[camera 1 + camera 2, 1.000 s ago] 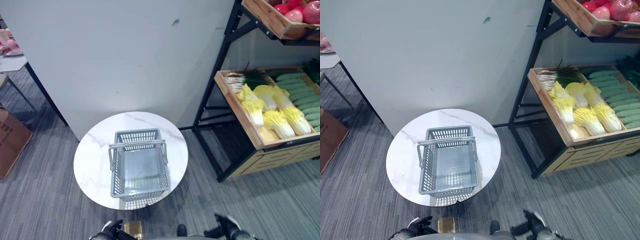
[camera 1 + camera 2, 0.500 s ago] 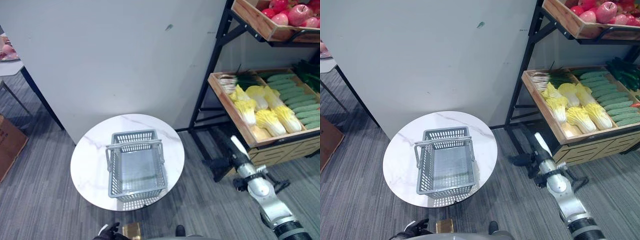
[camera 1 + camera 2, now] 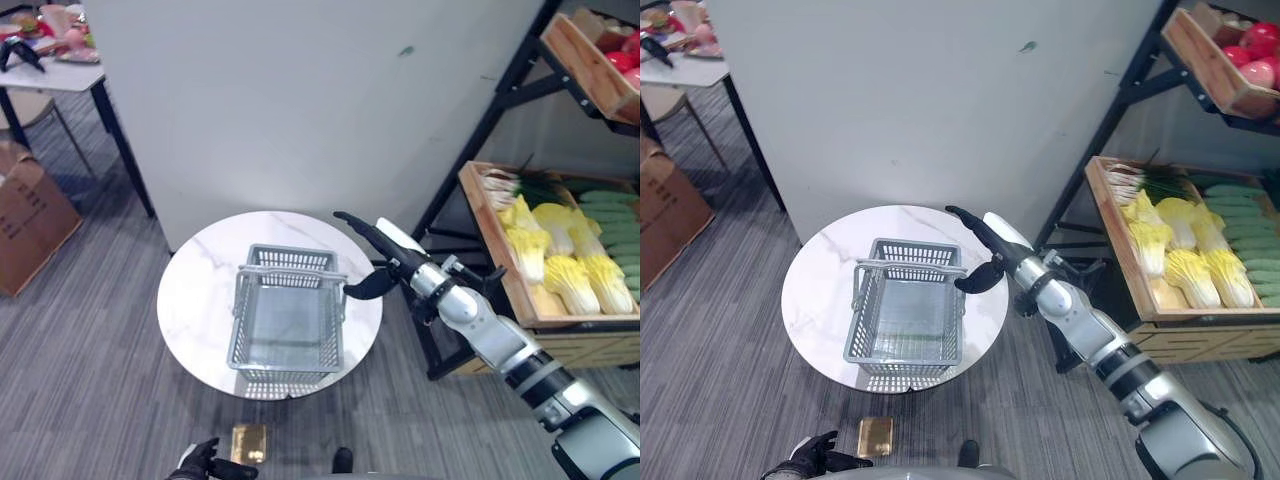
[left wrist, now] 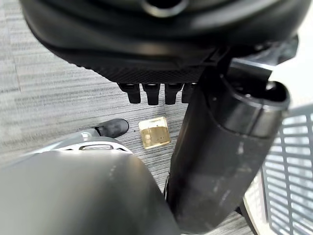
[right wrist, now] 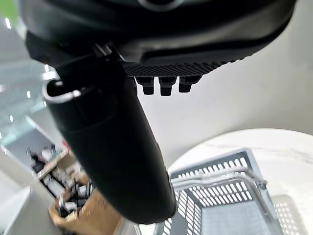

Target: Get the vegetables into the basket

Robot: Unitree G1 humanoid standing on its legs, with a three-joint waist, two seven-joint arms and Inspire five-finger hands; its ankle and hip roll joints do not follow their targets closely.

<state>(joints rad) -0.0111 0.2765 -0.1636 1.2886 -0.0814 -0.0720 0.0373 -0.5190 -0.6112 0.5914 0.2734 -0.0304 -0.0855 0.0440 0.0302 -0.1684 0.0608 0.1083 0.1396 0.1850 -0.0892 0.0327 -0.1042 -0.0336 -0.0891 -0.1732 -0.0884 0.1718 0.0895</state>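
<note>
I can see the basket handle's paired bars meet above the basket, so it will hang under them with its opening open when I raise the handle.
An empty grey plastic basket stands on a round white marble table, its handle standing up above the basket. The vegetables lie in a wooden crate on the black shelf at the right: yellow-white cabbages, green cucumbers and spring onions. My right hand reaches over the table's right edge, beside the basket's far right corner, open with straight fingers and holding nothing. The basket shows past it in the right wrist view. My left hand hovers just above table height in front of the table, open and holding nothing.
A higher crate of red apples sits on the black shelf frame. A white wall panel stands behind the table. A cardboard box and a cluttered side table are at the far left. A small gold square lies on the carpet.
The camera has shifted. My right arm has swung up and left, from low in front of the vegetable shelf to over the table's right edge beside the basket.
</note>
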